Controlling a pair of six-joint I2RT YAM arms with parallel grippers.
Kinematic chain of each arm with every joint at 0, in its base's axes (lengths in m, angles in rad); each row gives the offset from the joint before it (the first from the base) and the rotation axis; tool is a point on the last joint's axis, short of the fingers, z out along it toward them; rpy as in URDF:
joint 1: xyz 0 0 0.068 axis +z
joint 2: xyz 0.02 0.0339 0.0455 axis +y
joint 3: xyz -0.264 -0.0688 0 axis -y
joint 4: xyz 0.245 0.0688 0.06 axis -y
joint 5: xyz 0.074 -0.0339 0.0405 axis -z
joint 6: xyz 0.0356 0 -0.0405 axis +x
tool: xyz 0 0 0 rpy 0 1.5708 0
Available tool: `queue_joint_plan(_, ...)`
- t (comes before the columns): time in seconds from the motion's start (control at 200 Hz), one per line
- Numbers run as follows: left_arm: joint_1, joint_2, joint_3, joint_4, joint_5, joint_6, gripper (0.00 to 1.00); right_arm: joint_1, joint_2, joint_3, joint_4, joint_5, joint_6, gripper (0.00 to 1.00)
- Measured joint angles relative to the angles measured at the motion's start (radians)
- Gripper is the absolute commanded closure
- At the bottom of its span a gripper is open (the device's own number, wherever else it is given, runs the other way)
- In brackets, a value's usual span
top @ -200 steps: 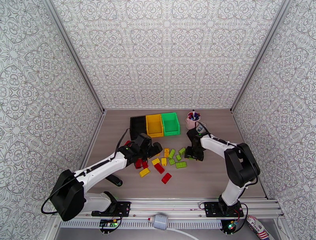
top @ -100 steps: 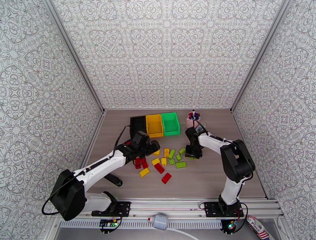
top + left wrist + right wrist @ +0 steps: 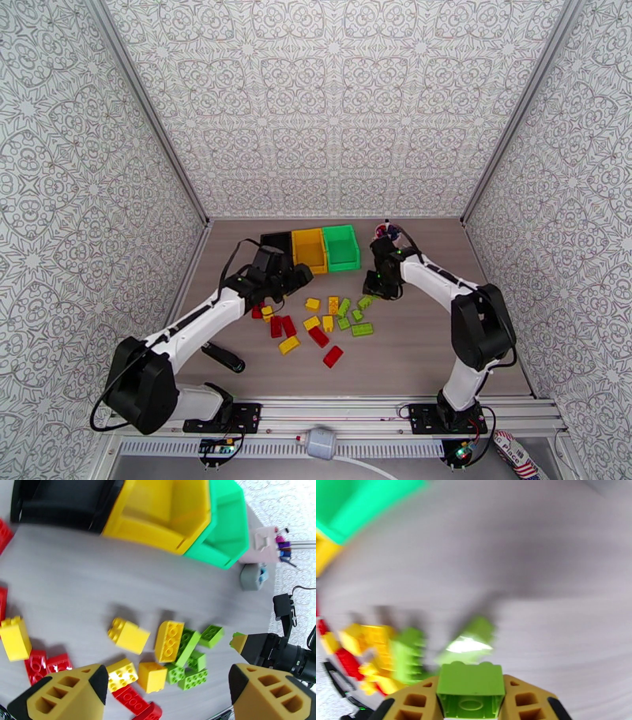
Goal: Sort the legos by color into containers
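Note:
I should keep carrying the lime green brick, which is straight in my right gripper's fingers, until it is over the green bin's opening, which is clear.
Red, yellow and lime green legos (image 3: pixel 318 336) lie scattered mid-table, and the left wrist view looks down on them (image 3: pixel 170 640). Against the back stand the black bin (image 3: pixel 274 241), the yellow bin (image 3: pixel 309 251) and the green bin (image 3: pixel 341 248). My left gripper (image 3: pixel 294 276) hovers just in front of the black bin; its fingers (image 3: pixel 63 693) stand open with nothing between them. My right gripper (image 3: pixel 374 283) is above the table right of the pile, in front of the green bin, shut on a lime green brick (image 3: pixel 470 687).
A pink cup with pens (image 3: pixel 385 232) stands right of the green bin, partly behind my right arm, and a small grey object (image 3: pixel 252 576) lies beside it. A black stick-like item (image 3: pixel 225 359) lies at front left. Patterned walls enclose the table.
My left gripper has pulled back and left from the red bricks toward the black bin. My right gripper has risen from the pile with the green brick and moved back toward the green bin.

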Motion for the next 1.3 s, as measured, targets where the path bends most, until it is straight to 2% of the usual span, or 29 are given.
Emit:
queue_joint_plan(0.24,0.013,0.066,0.060,0.000,0.028,0.023,0.14,-0.003,0.147,0.253,0.058,-0.105,0.082,0.79)
queue_joint_plan(0.465,0.021,0.073,0.061,0.000,0.035,0.023,0.14,-0.017,0.326,0.498,0.094,-0.135,0.177,0.75)
queue_joint_plan(0.525,0.024,0.073,0.061,0.000,0.035,0.023,0.14,-0.023,0.367,0.560,0.093,-0.135,0.199,0.69)
queue_joint_plan(0.7,0.033,0.064,0.049,0.002,0.035,0.022,0.14,-0.051,0.481,0.729,0.071,-0.135,0.244,0.36)
queue_joint_plan(0.815,0.045,0.031,0.018,-0.002,0.035,0.022,0.14,-0.063,0.531,0.814,0.039,-0.134,0.242,0.27)
queue_joint_plan(0.975,0.053,-0.012,0.004,-0.023,0.022,0.023,0.13,-0.064,0.530,0.828,-0.018,-0.127,0.216,0.22)
queue_joint_plan(1.09,0.050,-0.022,0.011,-0.078,-0.011,0.023,0.09,-0.063,0.506,0.813,-0.090,-0.088,0.185,0.21)
queue_joint_plan(1.17,0.038,-0.021,0.027,-0.143,-0.044,0.024,0.01,-0.063,0.455,0.771,-0.153,-0.041,0.155,0.20)
queue_joint_plan(1.301,-0.028,-0.023,0.067,-0.250,-0.119,0.023,0.01,-0.063,0.296,0.610,-0.215,0.060,0.117,0.17)
